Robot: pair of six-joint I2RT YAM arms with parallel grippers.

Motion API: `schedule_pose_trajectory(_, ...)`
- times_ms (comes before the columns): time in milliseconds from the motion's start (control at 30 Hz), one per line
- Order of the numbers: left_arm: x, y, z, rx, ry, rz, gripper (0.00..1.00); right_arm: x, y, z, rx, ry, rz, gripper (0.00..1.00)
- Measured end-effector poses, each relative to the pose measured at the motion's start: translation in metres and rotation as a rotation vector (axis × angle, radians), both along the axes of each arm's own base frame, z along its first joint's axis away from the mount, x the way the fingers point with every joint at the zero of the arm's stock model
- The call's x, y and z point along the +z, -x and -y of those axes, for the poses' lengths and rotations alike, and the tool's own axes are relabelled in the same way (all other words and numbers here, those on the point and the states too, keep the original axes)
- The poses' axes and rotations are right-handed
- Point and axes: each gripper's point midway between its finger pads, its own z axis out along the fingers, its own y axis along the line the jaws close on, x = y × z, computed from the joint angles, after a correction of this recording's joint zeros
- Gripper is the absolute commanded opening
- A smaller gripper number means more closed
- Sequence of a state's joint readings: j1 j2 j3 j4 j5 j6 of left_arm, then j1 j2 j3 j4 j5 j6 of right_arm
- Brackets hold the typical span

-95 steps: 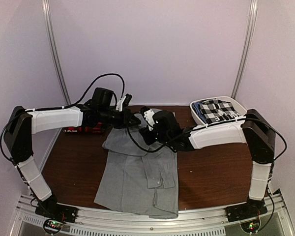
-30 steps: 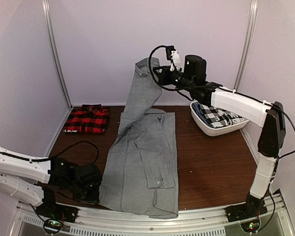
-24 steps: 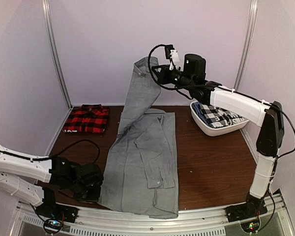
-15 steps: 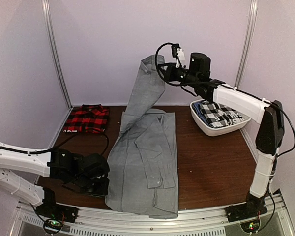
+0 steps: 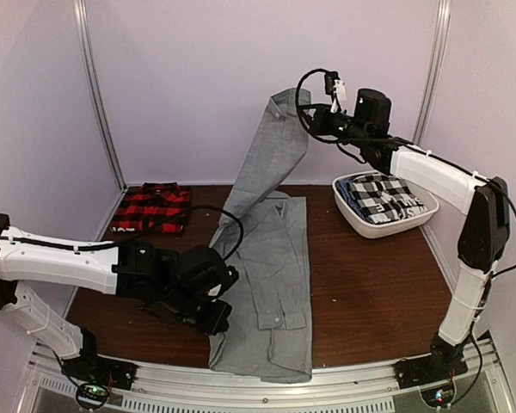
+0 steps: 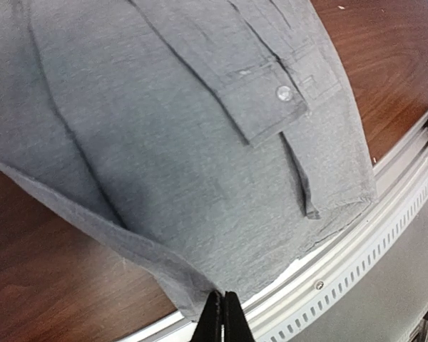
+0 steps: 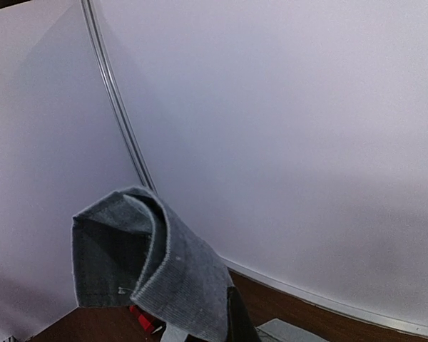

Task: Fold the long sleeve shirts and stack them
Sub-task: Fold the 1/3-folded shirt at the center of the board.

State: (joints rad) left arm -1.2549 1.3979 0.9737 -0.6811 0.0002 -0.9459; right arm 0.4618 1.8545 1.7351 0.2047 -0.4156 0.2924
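Note:
The robot's left gripper should keep pulling the pinched hem corner inward until it lies beside the buttoned cuff [image 5: 280, 319], because the shirt body there [image 5: 246, 341] is flat and open.
A light grey long sleeve shirt [image 5: 271, 258] lies lengthwise down the middle of the table. One of its sleeves hangs high in the air from my right gripper [image 5: 310, 120], which is shut on a fold of the cloth [image 7: 167, 274]. My left gripper [image 5: 217, 316] is low near the front edge, shut on the shirt's lower left hem [image 6: 200, 288], and the pinched fingertips [image 6: 230, 320] show in the left wrist view. A buttoned cuff [image 6: 271, 100] lies on the shirt body. The red-and-black plaid shirt [image 5: 152, 209] sits folded at the back left.
A white basket [image 5: 361, 222] holding black-and-white checked cloth [image 5: 383, 196] stands at the back right. A metal rail [image 6: 349, 249] runs along the table's front edge just below the shirt's hem. Walls enclose the back and sides.
My left gripper shut on the grey shirt's lower left hem and carried it right, drawing that edge inward. My right gripper moved right and higher with the shirt's sleeve.

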Motion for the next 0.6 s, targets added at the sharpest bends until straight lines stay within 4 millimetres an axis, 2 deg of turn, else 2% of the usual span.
schedule_pose_trajectory(300,-0.014,0.015,0.040,-0.217,0.004,-0.049,0.00,0.014,0.021,0.046,-0.052,-0.005,0.033,0.00)
schedule_pose_trajectory(433,-0.022,0.021,0.049,-0.284,0.009,-0.076,0.00,0.014,0.028,0.053,-0.060,-0.001,0.043,0.00)
schedule_pose_trajectory(600,-0.029,0.030,0.055,-0.337,0.024,-0.112,0.00,0.002,0.032,0.053,-0.051,0.016,0.031,0.00)
